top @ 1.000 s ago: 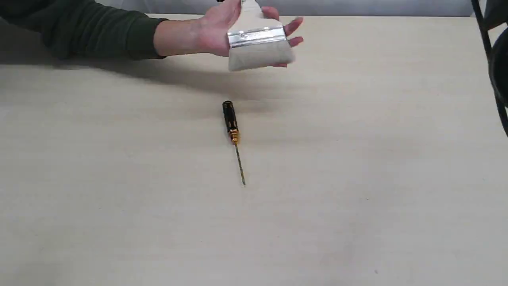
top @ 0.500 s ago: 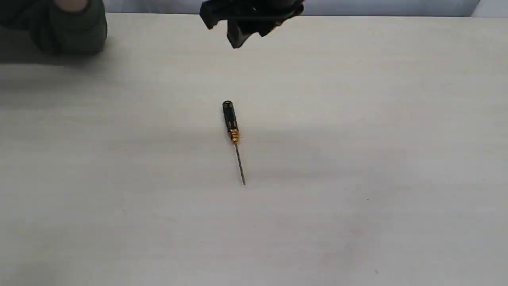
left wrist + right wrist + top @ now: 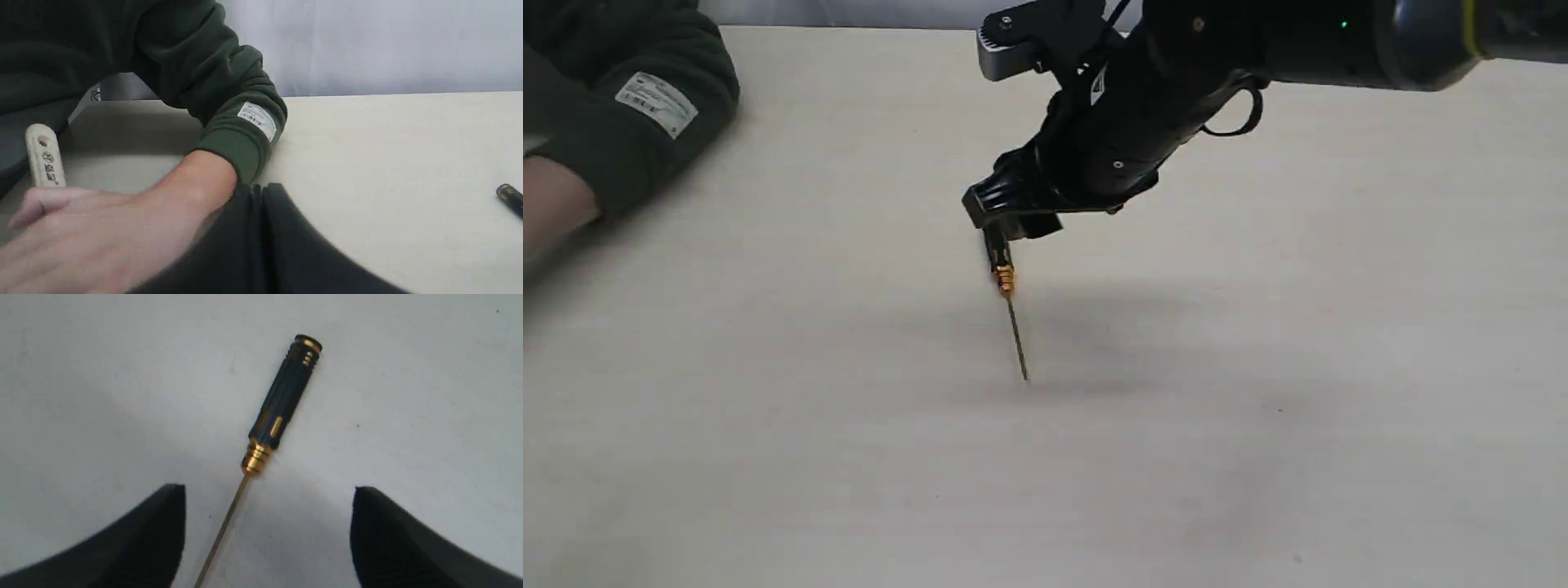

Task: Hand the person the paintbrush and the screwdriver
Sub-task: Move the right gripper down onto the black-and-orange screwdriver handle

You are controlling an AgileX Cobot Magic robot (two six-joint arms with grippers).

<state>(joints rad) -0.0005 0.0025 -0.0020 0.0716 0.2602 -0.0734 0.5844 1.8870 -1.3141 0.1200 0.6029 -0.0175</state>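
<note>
The screwdriver's thin shaft [image 3: 223, 526] is between the open fingers of the robot's right gripper, with the black handle free ahead, so the gripper goes on lowering forward until its fingers are on both sides of that handle [image 3: 282, 394].
The screwdriver [image 3: 1007, 282] lies flat mid-table, its black handle [image 3: 286, 392] away from me and its thin shaft pointing toward the near edge. My right gripper [image 3: 1006, 233] hovers low over the handle, open, with the tool between and ahead of its fingertips [image 3: 173, 506], untouched. The person [image 3: 621, 106] is at the far left, sleeve and bare hand [image 3: 102, 237] moving above the table. Only the paintbrush's pale handle end with its hole [image 3: 43, 157] shows, beyond that hand; the bristles are hidden. My left gripper [image 3: 261, 190] is shut and empty beside the person's wrist.
The pale wooden table [image 3: 1258, 425] spreads all around the screwdriver. My right arm's black body [image 3: 1176, 90] stretches in from the upper right above the tabletop. A grey wall [image 3: 388, 45] runs behind the table's far edge.
The person's hand has drawn back to the far left with the paintbrush. My right arm has come down from the top of the view to just over the screwdriver's handle.
</note>
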